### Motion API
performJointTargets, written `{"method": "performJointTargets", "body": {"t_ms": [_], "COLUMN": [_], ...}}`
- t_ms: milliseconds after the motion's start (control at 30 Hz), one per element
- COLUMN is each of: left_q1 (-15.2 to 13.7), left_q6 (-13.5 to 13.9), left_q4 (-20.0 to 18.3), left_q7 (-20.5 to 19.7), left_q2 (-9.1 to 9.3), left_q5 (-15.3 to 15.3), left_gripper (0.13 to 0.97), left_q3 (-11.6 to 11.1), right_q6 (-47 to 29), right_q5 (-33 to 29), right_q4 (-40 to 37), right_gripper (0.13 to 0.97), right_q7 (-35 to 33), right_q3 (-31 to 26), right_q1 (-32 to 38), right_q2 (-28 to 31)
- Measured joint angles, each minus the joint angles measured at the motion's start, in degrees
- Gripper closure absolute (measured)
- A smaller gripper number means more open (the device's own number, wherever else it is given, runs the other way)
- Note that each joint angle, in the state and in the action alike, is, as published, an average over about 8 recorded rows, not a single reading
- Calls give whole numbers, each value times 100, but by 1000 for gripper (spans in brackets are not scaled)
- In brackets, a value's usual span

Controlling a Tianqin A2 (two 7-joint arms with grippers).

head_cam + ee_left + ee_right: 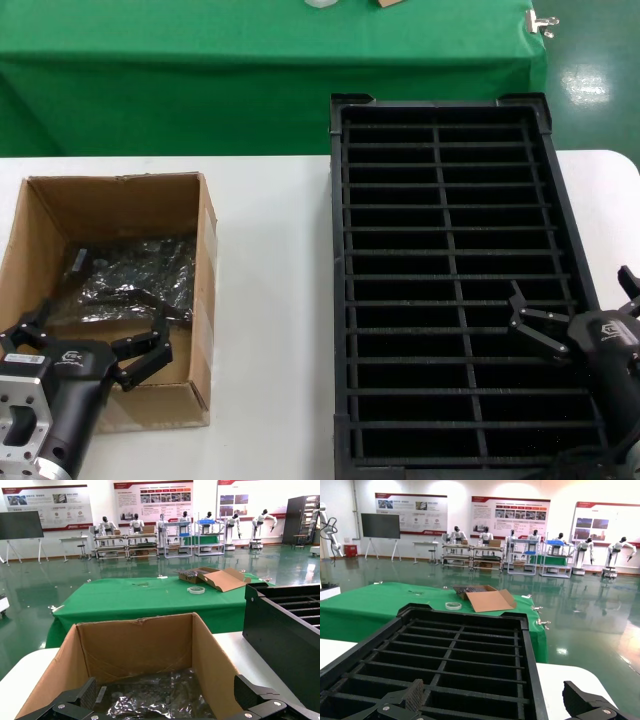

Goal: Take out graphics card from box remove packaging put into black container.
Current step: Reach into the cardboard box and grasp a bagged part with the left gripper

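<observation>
My right gripper will slide the graphics card straight out of the bag (132,280) when it pulls the card, because the bag has loose, crinkled folds (145,702).
The brown cardboard box (120,205) stands open on the left of the white table. Inside it lies the crinkled silvery packaging (140,278), also visible in the left wrist view (150,697). The graphics card is not discernible apart from the bag. My left gripper (95,335) hovers open over the box's near end, fingers spread wide above the bag (167,696). The black container (340,300) of ribbed slots sits on the right. Over its near right corner my right gripper (575,300) stands open, holding nothing (495,696).
A green-covered table (200,60) runs across the back, with a flattened cardboard piece (220,577) and a tape roll (196,590) on it. A strip of bare white table (270,300) separates the box from the container.
</observation>
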Motion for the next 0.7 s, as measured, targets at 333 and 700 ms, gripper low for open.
{"method": "performJointTargets", "body": {"t_ms": [333,700], "left_q1": [0,-327], "left_q6": [11,-250], "left_q4": [-18,-27], "left_q7": [12,564], "left_q2": [-26,-1111], "left_q5": [14,108], "left_gripper": [132,132], "left_q3": [-2,565], "right_q6": [0,0], "right_q5": [0,0], "right_q4": [0,0], "right_gripper": [129,129], "right_q7": [0,0], "right_q3": [0,0], "right_q1": [0,0], "right_q2": [0,0]}}
